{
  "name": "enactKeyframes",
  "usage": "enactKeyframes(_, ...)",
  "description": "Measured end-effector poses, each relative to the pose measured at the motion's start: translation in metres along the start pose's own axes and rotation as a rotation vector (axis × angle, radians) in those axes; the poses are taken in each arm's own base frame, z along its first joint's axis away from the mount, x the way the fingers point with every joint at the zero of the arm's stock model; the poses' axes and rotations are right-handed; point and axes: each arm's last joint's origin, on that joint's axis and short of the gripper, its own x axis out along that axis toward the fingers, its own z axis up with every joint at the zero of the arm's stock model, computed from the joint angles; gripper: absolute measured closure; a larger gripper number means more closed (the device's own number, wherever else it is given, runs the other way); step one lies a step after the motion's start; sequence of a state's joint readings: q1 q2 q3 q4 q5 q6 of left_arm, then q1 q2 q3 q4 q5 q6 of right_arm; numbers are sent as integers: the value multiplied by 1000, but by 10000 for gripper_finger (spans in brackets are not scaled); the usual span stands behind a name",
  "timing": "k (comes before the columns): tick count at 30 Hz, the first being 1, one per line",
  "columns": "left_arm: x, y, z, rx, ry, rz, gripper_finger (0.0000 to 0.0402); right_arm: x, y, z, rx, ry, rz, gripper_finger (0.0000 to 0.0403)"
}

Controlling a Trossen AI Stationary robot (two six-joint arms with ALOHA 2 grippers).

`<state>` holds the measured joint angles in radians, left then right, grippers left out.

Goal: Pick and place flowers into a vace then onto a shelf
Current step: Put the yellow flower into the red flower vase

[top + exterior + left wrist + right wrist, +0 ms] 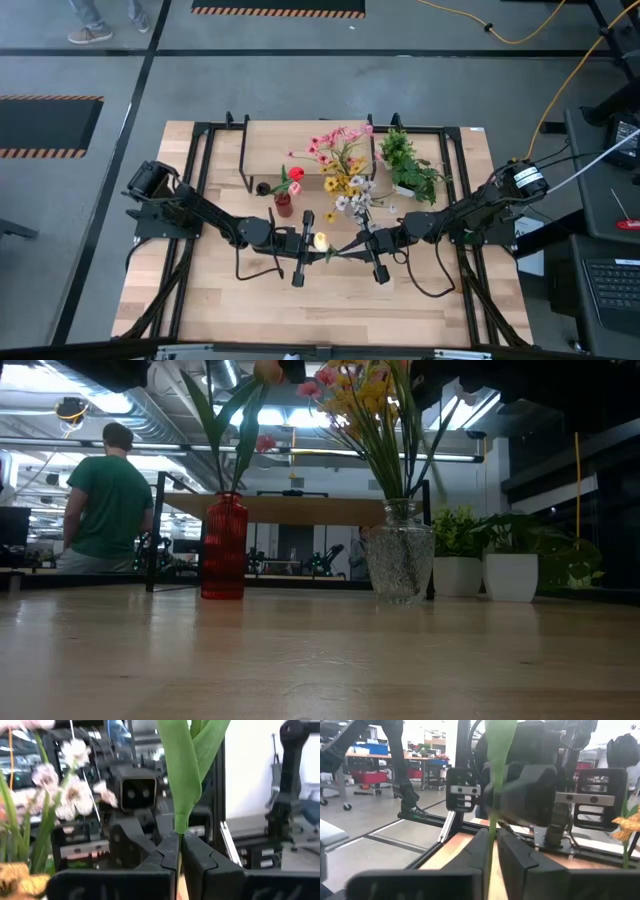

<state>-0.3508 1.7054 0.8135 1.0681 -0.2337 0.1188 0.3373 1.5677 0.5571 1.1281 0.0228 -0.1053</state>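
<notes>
My right gripper should open and move away before my left gripper takes the flower to the red vase (224, 548), because both grippers are around the flower's stem (335, 254).
A flower with a pale yellow bloom (321, 240) and a green stem (342, 250) hangs above the middle of the table between my two grippers. My left gripper (314, 243) reaches in from the left and is shut on the stem (178, 827), with broad green leaves (187, 765) rising above its fingers. My right gripper (358, 248) reaches in from the right. Its fingers (512, 852) stand narrowly apart on either side of the stem (492, 840). Behind stand a red vase (284, 205) with a red flower, a glass vase (400, 565) full of flowers, and the shelf (300, 150). My left gripper pinches the flower's stem just below the base of its leaves (178, 831) between its two fingers. The fingers come in about level from the table's left. The flower is clear of the table and its leaves stand up above the fingers. My right gripper has the stem (492, 845) in the narrow gap between its fingers, which come in level from the table's right. Whether either finger touches the stem I cannot tell.
A leafy plant in a white pot (410, 170) stands at the back right, beside the glass vase. The low view shows two white pots (512, 575) and a person in a green shirt (110, 500) beyond the table. The table's near half (320, 310) is bare wood.
</notes>
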Motion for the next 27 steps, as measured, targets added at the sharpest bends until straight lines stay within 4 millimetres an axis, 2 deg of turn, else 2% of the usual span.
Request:
enactKeyframes(3,-2,0,1,-1,63,-3,397,0,1,-1,24,15,4,337)
enactKeyframes(7,-10,-3,11,23,136,74,397,0,1,-2,25,18,-5,299)
enactKeyframes(12,-29,-20,30,102,217,208,398,0,-2,-7,19,79,-111,285)
enactKeyframes(17,-50,-36,42,162,280,417,398,-1,-4,-10,9,118,-189,311)
enactKeyframes(23,-65,-50,47,202,301,636,398,-1,-4,-11,-23,134,-204,392)
enactKeyframes(27,-72,-54,49,203,300,767,398,-1,-4,-12,-20,139,-204,391)
